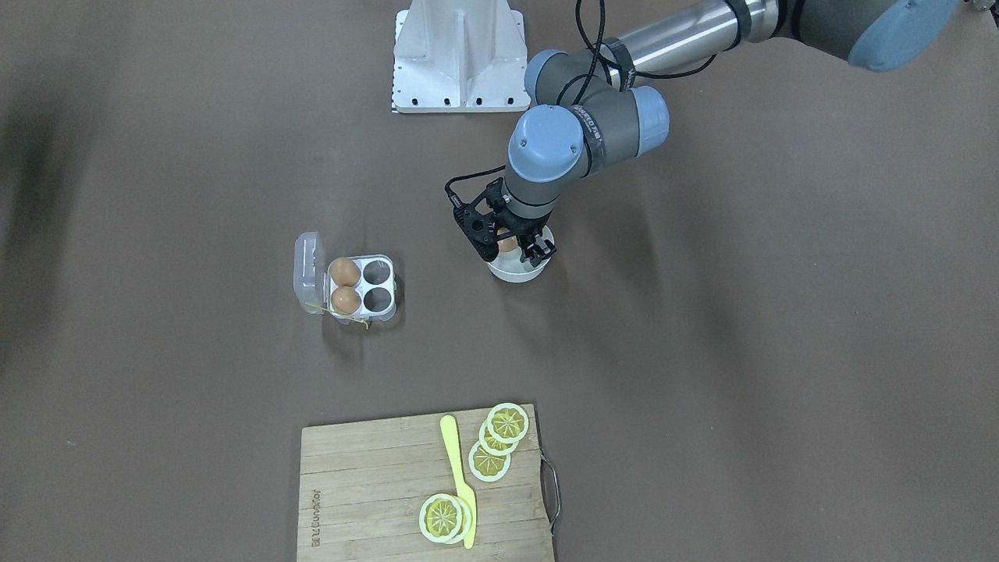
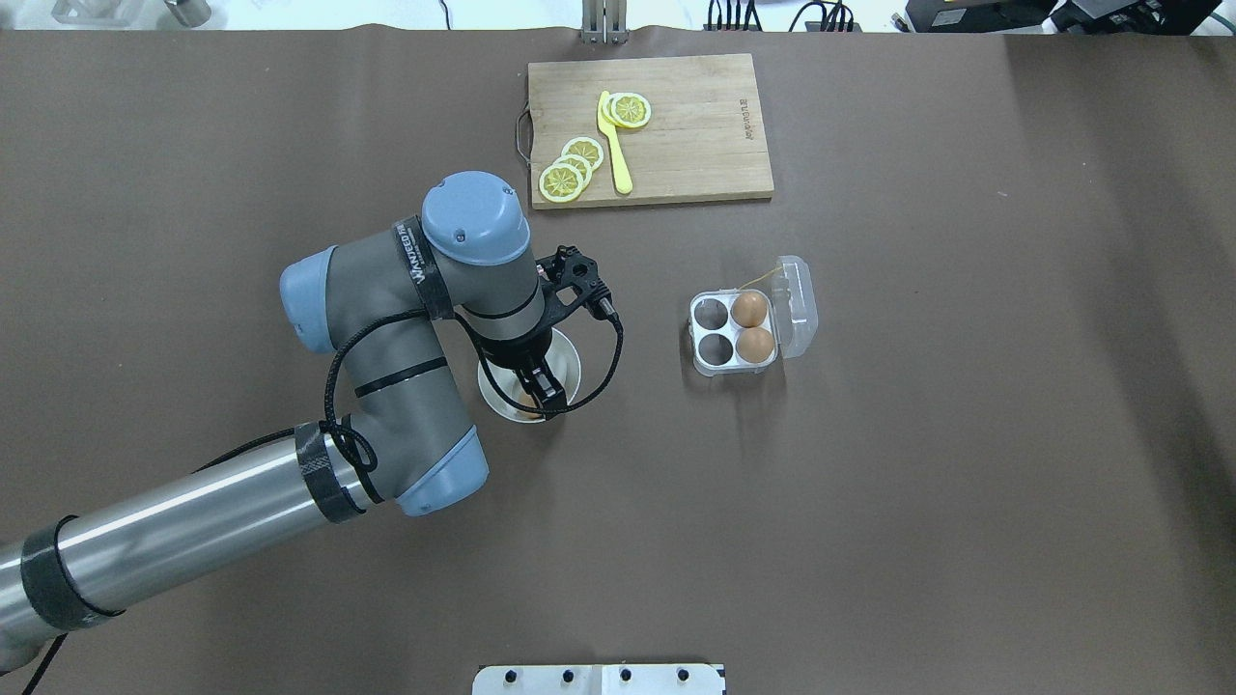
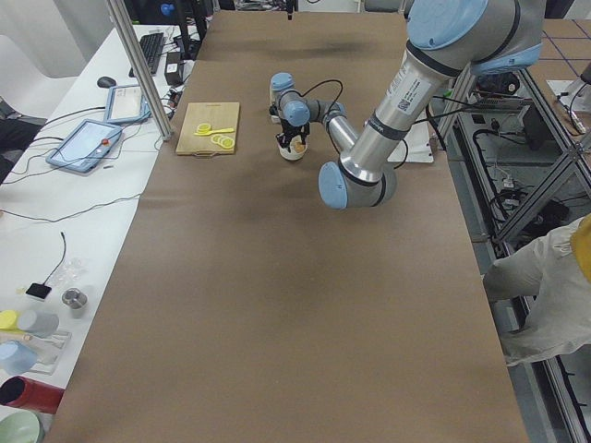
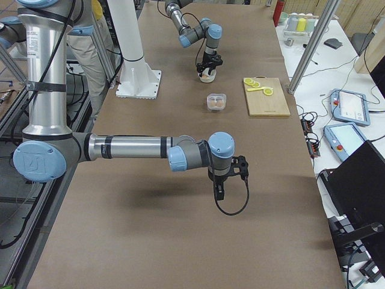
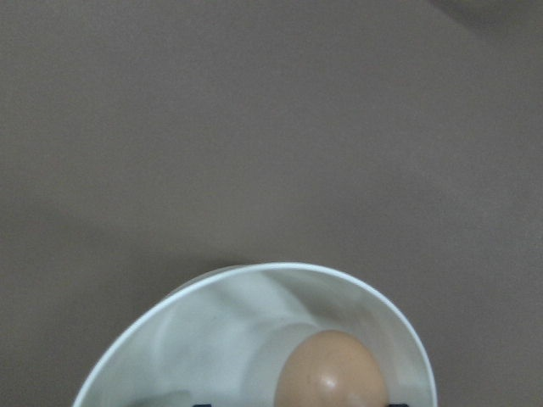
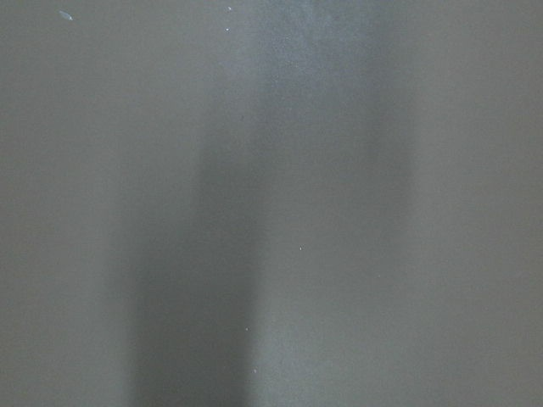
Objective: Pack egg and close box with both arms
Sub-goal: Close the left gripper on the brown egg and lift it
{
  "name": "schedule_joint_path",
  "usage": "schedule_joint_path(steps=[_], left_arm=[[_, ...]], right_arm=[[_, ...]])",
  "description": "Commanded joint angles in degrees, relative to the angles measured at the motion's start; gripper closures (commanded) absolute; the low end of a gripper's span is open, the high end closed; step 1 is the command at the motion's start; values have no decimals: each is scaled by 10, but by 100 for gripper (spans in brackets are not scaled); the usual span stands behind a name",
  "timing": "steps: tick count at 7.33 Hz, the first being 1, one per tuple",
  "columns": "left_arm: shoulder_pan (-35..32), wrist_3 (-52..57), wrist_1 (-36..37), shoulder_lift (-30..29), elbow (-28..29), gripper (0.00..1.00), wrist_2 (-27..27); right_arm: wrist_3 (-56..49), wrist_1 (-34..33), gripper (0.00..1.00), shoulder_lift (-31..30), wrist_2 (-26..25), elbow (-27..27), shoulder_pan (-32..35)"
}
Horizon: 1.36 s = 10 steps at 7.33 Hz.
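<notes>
I see only smooth white inside (image 5: 233, 343) beside the brown egg, so I expect the round white bowl (image 1: 520, 268) to be empty after I lift the egg.
A tan-brown egg (image 5: 331, 373) lies in a round white bowl (image 5: 254, 275). It also shows in the front view (image 1: 507, 244). My left gripper (image 1: 513, 253) reaches down into the bowl (image 2: 570, 359) and is open, with a finger on each side of the egg. The clear box (image 1: 379, 286) stands open on the table with its lid (image 1: 308, 273) folded back. It holds two brown eggs (image 1: 345, 286) in the cells by the lid, and the other two cells are empty. My right gripper (image 4: 219, 188) hangs over bare table in the right side view only, so I cannot tell whether it is open or shut.
A wooden cutting board (image 2: 695, 145) with lemon slices (image 2: 570, 174) and a yellow knife (image 2: 614, 145) lies beyond the box. A white mount base (image 1: 456, 58) stands on the robot's side. The box (image 2: 739, 331) is to the right of the bowl.
</notes>
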Motion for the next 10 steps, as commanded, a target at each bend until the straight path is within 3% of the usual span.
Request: schedule_joint_path(steps=[1, 10], left_arm=[[-1, 0, -1, 0, -2, 25, 0], [-4, 4, -1, 4, 3, 29, 0]], right_arm=[[0, 0, 0, -1, 0, 1, 0], [-1, 1, 0, -5, 0, 3, 0]])
